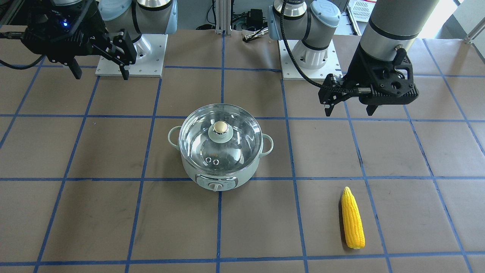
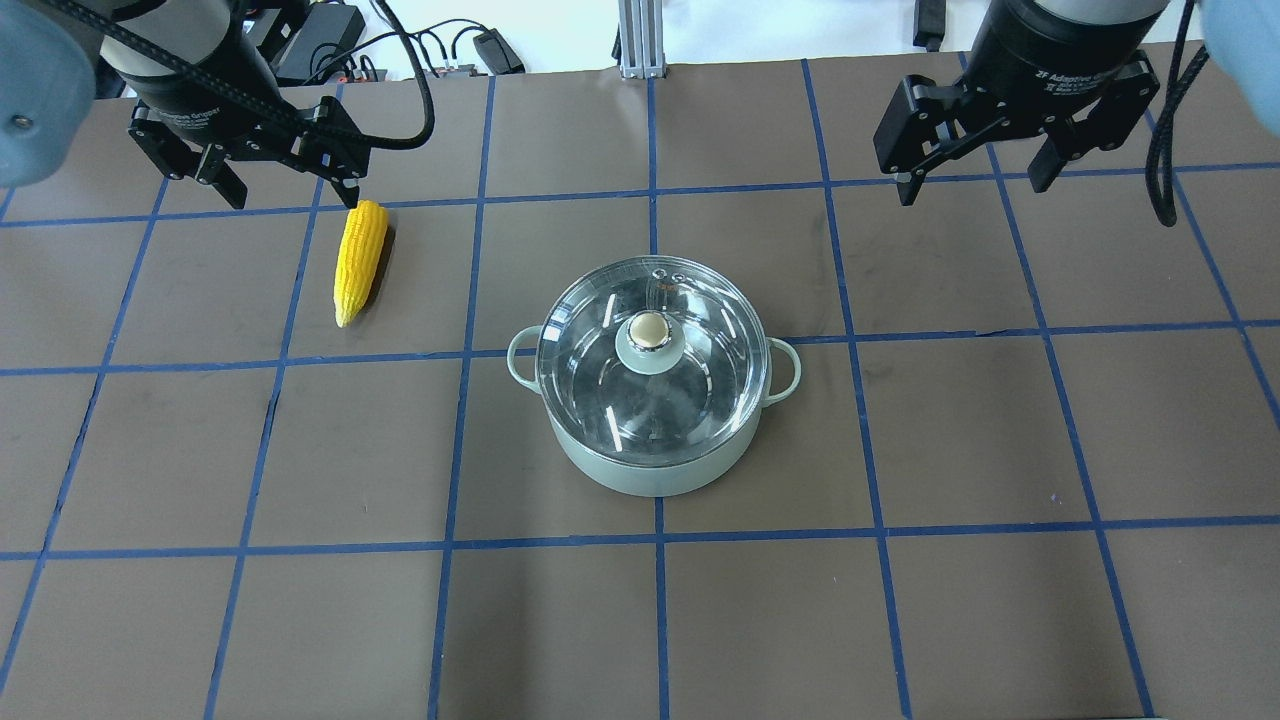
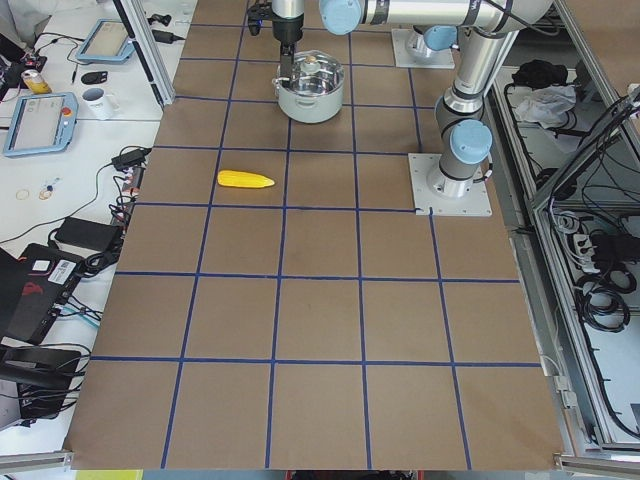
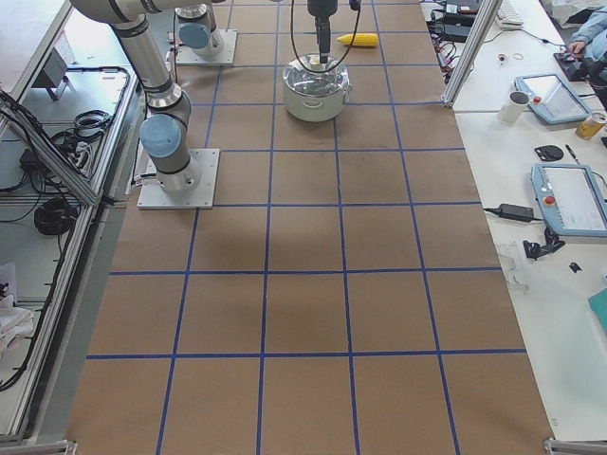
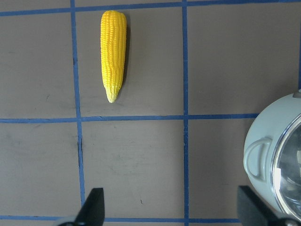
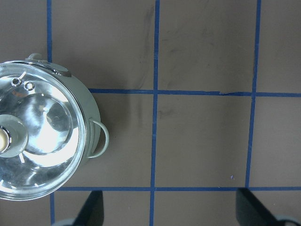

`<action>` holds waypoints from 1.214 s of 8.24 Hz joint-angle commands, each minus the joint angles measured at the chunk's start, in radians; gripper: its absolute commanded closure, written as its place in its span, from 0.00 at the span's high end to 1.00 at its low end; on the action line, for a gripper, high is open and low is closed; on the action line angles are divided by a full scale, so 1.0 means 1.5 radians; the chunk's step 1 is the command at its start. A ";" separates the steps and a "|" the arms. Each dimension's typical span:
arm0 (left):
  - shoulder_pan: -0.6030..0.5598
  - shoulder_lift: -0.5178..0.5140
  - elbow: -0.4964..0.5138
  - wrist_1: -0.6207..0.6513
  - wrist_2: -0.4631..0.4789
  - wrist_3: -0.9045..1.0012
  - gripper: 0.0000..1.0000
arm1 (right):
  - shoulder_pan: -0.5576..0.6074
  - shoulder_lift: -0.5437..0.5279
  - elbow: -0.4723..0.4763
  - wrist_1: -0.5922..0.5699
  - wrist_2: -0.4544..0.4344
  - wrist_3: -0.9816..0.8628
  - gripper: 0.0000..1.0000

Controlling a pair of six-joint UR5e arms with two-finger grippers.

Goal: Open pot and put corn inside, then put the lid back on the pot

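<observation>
I expect the yellow corn (image 1: pixel 353 218) will lie lengthwise fully inside the pot when I lower it in, because it is shorter than the pot's wide opening (image 1: pixel 221 140).
The mint-green pot (image 2: pixel 650 478) stands at the table's centre with the glass lid (image 2: pixel 600 370) seated on it, gold knob on top. The yellow corn (image 2: pixel 360 260) lies flat on the table to the pot's left, pointed end toward me. My left gripper (image 2: pixel 293 190) hovers open and empty short of the corn's pointed end. My right gripper (image 2: pixel 972 185) hovers open and empty, far right of the pot. The left wrist view shows the corn (image 5: pixel 114 52) and the pot's handle (image 5: pixel 257 157). The right wrist view shows the lidded pot (image 6: pixel 91 110) at left.
Brown paper with a blue tape grid covers the table (image 2: pixel 640 620). Both arm bases (image 1: pixel 132 57) (image 1: pixel 307 57) stand on white plates at the robot's edge. Cables (image 2: pixel 420 50) lie past the far edge. A side bench (image 3: pixel 60 110) holds tablets and a mug.
</observation>
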 commanded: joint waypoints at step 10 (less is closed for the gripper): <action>0.100 -0.190 0.001 0.130 -0.002 0.191 1.00 | 0.258 0.232 0.019 -0.264 0.013 0.383 1.00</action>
